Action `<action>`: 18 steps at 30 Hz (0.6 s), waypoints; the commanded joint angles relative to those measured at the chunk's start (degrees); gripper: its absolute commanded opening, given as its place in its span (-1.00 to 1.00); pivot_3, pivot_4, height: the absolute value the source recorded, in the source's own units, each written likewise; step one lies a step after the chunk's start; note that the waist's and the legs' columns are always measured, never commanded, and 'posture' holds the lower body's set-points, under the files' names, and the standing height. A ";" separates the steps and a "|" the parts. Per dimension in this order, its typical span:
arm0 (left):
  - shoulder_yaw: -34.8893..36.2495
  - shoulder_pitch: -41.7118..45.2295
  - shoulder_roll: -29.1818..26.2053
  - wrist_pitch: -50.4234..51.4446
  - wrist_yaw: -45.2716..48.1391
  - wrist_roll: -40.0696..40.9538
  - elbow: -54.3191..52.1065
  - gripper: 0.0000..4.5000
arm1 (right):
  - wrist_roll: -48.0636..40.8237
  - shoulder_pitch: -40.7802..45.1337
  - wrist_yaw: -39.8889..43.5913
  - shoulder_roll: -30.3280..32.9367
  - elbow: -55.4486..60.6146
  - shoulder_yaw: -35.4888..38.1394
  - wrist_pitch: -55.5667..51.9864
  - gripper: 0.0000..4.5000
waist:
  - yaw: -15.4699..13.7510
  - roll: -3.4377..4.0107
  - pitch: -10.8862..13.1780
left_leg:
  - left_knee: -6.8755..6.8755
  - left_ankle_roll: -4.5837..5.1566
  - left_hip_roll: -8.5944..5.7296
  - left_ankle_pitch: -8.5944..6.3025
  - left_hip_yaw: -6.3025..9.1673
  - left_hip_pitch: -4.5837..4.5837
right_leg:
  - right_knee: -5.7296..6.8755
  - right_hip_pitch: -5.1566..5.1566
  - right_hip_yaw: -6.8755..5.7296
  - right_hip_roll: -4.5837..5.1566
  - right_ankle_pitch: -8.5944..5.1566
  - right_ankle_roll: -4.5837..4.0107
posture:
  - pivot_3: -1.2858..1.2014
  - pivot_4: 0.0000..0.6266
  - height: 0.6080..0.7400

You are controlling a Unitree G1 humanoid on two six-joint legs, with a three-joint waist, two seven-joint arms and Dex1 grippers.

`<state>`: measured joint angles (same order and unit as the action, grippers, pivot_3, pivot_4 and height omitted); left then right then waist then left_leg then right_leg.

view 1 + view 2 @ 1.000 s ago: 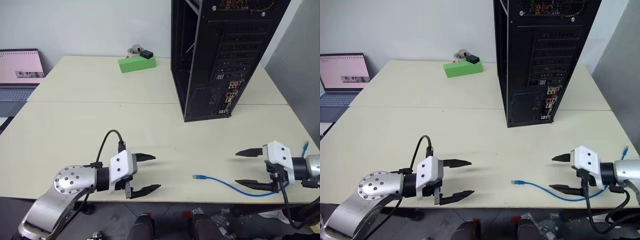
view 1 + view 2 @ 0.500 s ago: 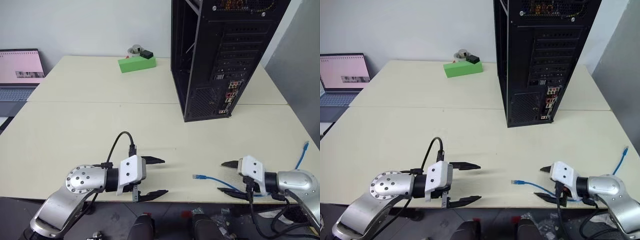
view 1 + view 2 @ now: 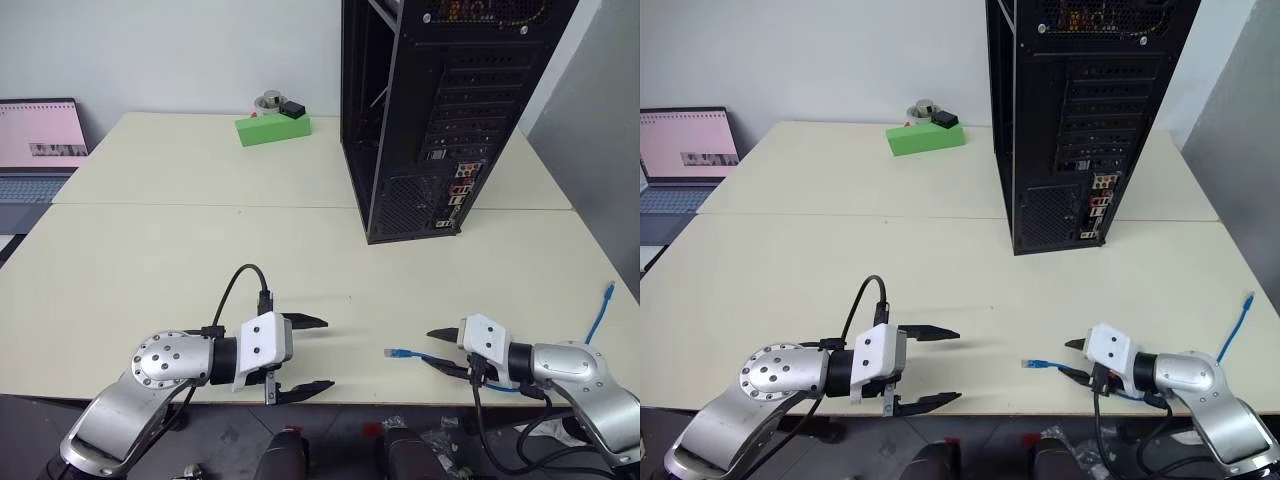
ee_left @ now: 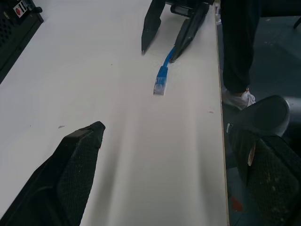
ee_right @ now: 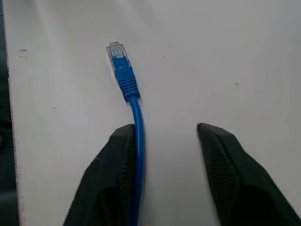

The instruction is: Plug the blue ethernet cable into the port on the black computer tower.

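The blue ethernet cable (image 3: 405, 353) will drag behind in a slack curve when I carry its plug to the tower, because the cord's far end (image 3: 609, 291) is loose.
The blue ethernet cable (image 3: 397, 353) lies on the cream table near its front edge, its clear plug (image 5: 115, 50) pointing left. My right gripper (image 3: 432, 347) rests low on the table just behind the plug. It is open but narrowed, and the cord runs between the fingers along the inner side of one finger (image 5: 120, 155). The cable's other end (image 3: 609, 293) rises at the table's right edge. My left gripper (image 3: 325, 353) is wide open and empty, a short way left of the plug. The black computer tower (image 3: 440, 110) stands upright at the back right, its coloured jacks (image 3: 457, 195) facing me.
A green box (image 3: 273, 127) with small items behind it sits at the back centre. A laptop (image 3: 35, 140) stands open at the far left. A seam (image 3: 200, 206) crosses the table between the two halves. The table's front edge (image 3: 380, 403) runs just below both grippers.
My right gripper has dropped to the table and slid left along the cable toward the plug, and its fingers have narrowed around the cord. The left gripper stays open.
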<state>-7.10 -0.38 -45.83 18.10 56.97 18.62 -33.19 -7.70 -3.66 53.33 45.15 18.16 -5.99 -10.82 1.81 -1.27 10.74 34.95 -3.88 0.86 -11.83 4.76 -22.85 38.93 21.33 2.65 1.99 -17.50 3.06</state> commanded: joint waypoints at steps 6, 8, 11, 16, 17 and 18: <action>0.46 0.47 -0.09 -0.57 -0.48 -0.97 0.84 1.00 | 4.79 0.91 -0.28 1.94 -2.12 -1.28 4.61 -0.97 | -0.01 0.00 -0.01 | 0.00 0.00 0.00 0.00 0.00 0.00 | 0.00 -0.01 0.00 0.00 0.00 0.00 | 0.03 -0.52 1.00; 0.07 1.04 0.09 -0.35 -1.00 -1.88 1.71 1.00 | 4.59 1.68 -0.18 1.66 -1.67 -1.34 4.40 -0.97 | -0.01 0.00 -0.01 | 0.01 0.00 0.00 0.00 0.00 0.01 | 0.00 -0.01 0.00 0.00 0.00 0.00 | 0.03 -0.52 1.00; -0.17 2.59 1.21 -0.38 -1.80 -2.53 3.82 1.00 | 3.07 3.89 0.12 0.74 0.30 -1.53 2.32 -0.97 | 0.01 0.00 -0.01 | 0.01 0.00 0.00 0.00 0.00 0.01 | 0.01 -0.01 0.00 0.00 0.00 0.00 | 0.03 -0.52 1.00; -0.91 6.11 4.22 0.37 -3.75 -3.31 7.07 1.00 | 1.71 9.17 0.05 -1.89 2.86 -2.98 -2.63 -0.97 | 0.05 0.00 0.00 | 0.01 0.00 -0.01 0.00 0.01 -0.01 | 0.03 0.02 -0.01 0.00 0.01 -0.01 | 0.03 -0.52 1.00; -1.10 6.59 4.64 0.23 -3.79 -3.51 7.79 1.00 | 1.63 10.18 0.03 -2.46 3.14 -3.41 -3.46 -0.97 | 0.05 -0.01 0.00 | 0.01 0.00 -0.01 0.00 0.02 -0.01 | 0.04 0.02 -0.01 0.00 0.01 -0.01 | 0.03 -0.52 1.00; -1.26 7.10 5.12 -0.06 -3.83 -3.69 8.57 1.00 | 1.70 11.27 0.09 -3.03 3.30 -4.00 -4.09 -0.97 | 0.05 0.00 0.00 | 0.01 0.00 -0.01 0.00 0.02 -0.01 | 0.04 0.02 -0.02 -0.01 0.01 -0.01 | 0.03 -0.52 1.00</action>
<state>-8.04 5.91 -41.24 18.55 53.58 15.28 -25.31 -5.23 6.00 53.51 42.87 19.16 -9.44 -13.58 1.86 -1.27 10.74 34.96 -3.88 0.85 -11.83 4.79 -22.86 38.96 21.34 2.63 1.98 -17.49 3.05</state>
